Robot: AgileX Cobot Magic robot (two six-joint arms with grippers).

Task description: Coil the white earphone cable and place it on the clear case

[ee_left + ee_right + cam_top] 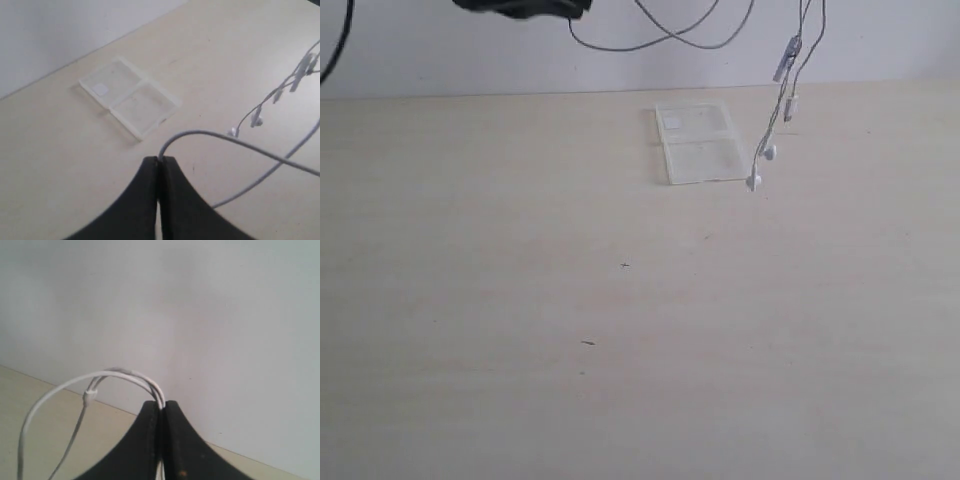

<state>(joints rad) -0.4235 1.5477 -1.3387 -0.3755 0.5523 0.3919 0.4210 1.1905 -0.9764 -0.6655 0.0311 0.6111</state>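
I should go on moving my left gripper's piece down toward the earbuds [761, 167] before I let it go to hang as a loop, because my right gripper is holding both pieces of the cable [156, 390].
The white earphone cable [665, 38] hangs in the air between my two grippers, sagging in a loop in front of the wall. Its inline remote [786, 58] and two earbuds [768, 152] dangle just right of the clear case [698, 145], which lies open and flat on the table at the back. My left gripper [160, 160] is shut on one strand of the cable [220, 136], high above the table; the case [130, 97] lies beyond it. My right gripper [162, 404] is shut on two strands of the cable [100, 375]. In the exterior view only a dark part of the left gripper [575, 10] shows at the top edge.
The pale wooden table [620, 320] runs back to a white wall [440, 50]. A thick black robot cable [338, 45] hangs at the upper left. A few small dark specks [587, 343] mark the tabletop.
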